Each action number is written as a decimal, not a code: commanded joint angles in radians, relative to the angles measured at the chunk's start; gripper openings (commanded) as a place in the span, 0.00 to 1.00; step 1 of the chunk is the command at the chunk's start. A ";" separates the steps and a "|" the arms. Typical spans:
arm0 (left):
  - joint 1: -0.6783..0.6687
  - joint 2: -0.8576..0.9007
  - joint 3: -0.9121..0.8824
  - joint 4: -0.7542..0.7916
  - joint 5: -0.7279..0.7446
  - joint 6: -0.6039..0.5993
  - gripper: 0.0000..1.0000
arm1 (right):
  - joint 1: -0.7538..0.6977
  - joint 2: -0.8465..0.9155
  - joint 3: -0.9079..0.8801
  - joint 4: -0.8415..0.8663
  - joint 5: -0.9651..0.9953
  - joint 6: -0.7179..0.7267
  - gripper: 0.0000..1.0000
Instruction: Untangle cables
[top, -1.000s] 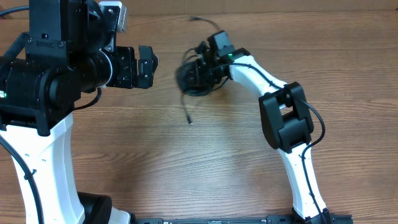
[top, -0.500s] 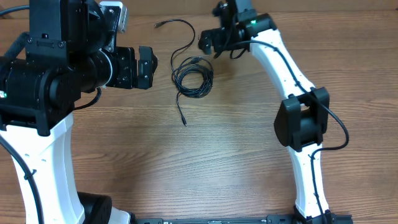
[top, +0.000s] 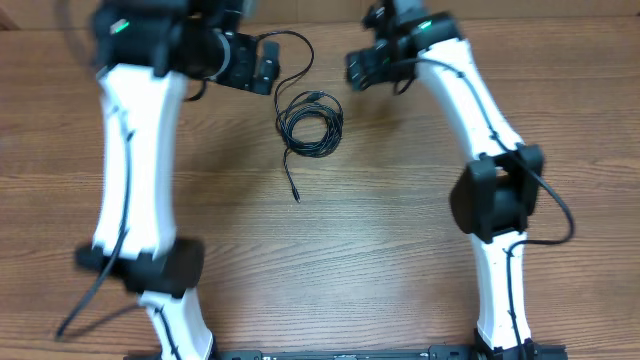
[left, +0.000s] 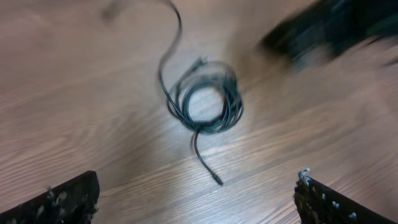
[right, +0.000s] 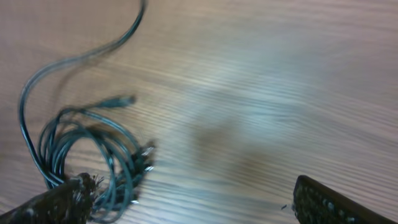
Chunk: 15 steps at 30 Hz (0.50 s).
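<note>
Next, I back my right gripper away first, because both grippers crowd the coiled bundle (top: 310, 131) and my left gripper needs room to lift the bundle (top: 318, 99) by its far side.
The cables (top: 310, 122) lie on the wooden table as a coiled black bundle. One loose strand runs up toward the far edge and another trails down to a plug tip. The bundle also shows in the left wrist view (left: 208, 102) and, blurred, in the right wrist view (right: 87, 158). My left gripper (top: 266, 63) is open and empty, up and left of the coil. My right gripper (top: 362, 68) is open and empty, up and right of the coil. Neither gripper touches the cables.
The wooden table (top: 380, 230) stretches out in front of the coil. Both white arms rise from bases at the near edge, the left one (top: 135, 180) and the right one (top: 495, 200).
My right gripper let go of the bundle and moved up and right; the coil now lies still on the table. My left arm swung down and toward the far edge, near the loose strand.
</note>
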 joint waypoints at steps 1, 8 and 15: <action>-0.006 0.135 -0.004 -0.005 0.055 0.133 1.00 | -0.106 -0.165 0.105 -0.041 0.017 -0.006 1.00; -0.007 0.338 -0.004 0.110 0.172 0.147 1.00 | -0.241 -0.245 0.116 -0.099 -0.074 -0.006 1.00; -0.035 0.467 -0.004 0.248 0.307 0.148 1.00 | -0.289 -0.246 0.114 -0.208 -0.096 -0.008 1.00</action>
